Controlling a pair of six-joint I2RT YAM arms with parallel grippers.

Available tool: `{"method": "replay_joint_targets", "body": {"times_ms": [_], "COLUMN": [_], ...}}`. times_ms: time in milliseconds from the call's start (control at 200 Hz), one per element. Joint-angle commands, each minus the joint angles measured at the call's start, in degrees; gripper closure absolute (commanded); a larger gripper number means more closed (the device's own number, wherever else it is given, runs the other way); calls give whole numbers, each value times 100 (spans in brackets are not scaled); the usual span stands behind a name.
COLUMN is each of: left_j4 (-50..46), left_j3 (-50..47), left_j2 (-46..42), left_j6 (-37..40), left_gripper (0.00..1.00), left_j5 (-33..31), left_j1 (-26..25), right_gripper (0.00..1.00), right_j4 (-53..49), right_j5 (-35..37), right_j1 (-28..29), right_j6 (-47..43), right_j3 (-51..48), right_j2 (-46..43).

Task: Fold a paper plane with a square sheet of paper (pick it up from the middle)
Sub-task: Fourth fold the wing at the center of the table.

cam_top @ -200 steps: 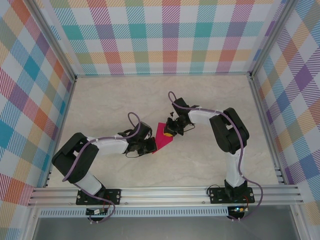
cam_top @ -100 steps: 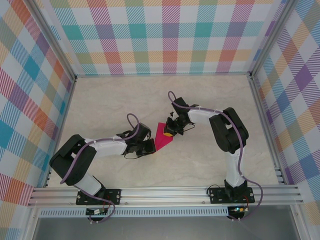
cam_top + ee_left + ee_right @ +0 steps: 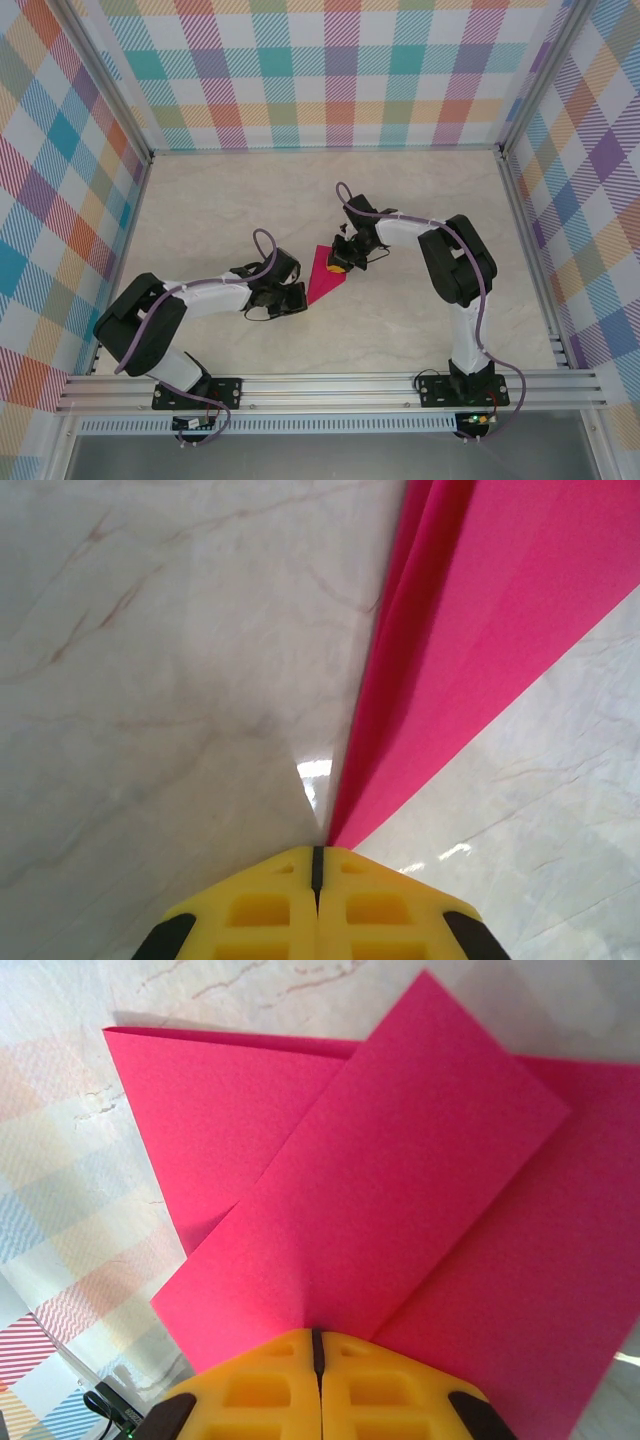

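Note:
The folded flap (image 3: 405,670) stands loose near the paper's sharp point, so my left gripper should pin the paper at that point (image 3: 342,832) while my right gripper presses along the flap from near there away from my left gripper.
The square sheet of paper (image 3: 323,281) is magenta-pink and lies folded into a narrow triangle on the table between the two grippers. In the right wrist view a folded flap (image 3: 400,1160) lies slantwise over the lower layer. My right gripper (image 3: 340,264) is shut, and its yellow tips (image 3: 317,1335) rest on top of that flap with nothing in the slit. My left gripper (image 3: 297,297) is shut too. Its tips (image 3: 318,854) sit right at the paper's sharp near point (image 3: 345,825), with no paper between them.
The pale marble tabletop (image 3: 220,210) is walled by checked panels at the back and sides. An aluminium rail (image 3: 330,388) runs along the near edge, where both arm bases are bolted.
The left arm has drawn back a little to the left, and its shut gripper has slid down along the paper toward the near point. The right gripper and the paper have stayed still.

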Motion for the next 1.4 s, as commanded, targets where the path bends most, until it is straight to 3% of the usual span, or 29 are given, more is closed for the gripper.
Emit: {"method": "replay_joint_targets", "body": {"times_ms": [0,135,410,1040,1395], "left_j4": [-1193,-989,312,176,331], "left_j3": [88,407,452,216,-122], "left_j2": [-246,-472,-343,466,519], "left_j6": [235,212,-155,-229,-367], "left_gripper": [98,95,95,100,100], "left_j5": [-84,-303,-100,-363,-343], "left_j1": [-118,-98,-75,-75,-74], "right_gripper": [94,94,94,94,93], "right_j4": [-384,-368,-359,-126,405], "right_j5": [1018,991,997,713,259], "right_j1": [-12,-9,-8,-11,-4], "right_j6": [20,28,25,-27,-618], "right_j3": [-271,-262,-296,-287,-182], "right_j2": [621,641,629,534,-354]}}
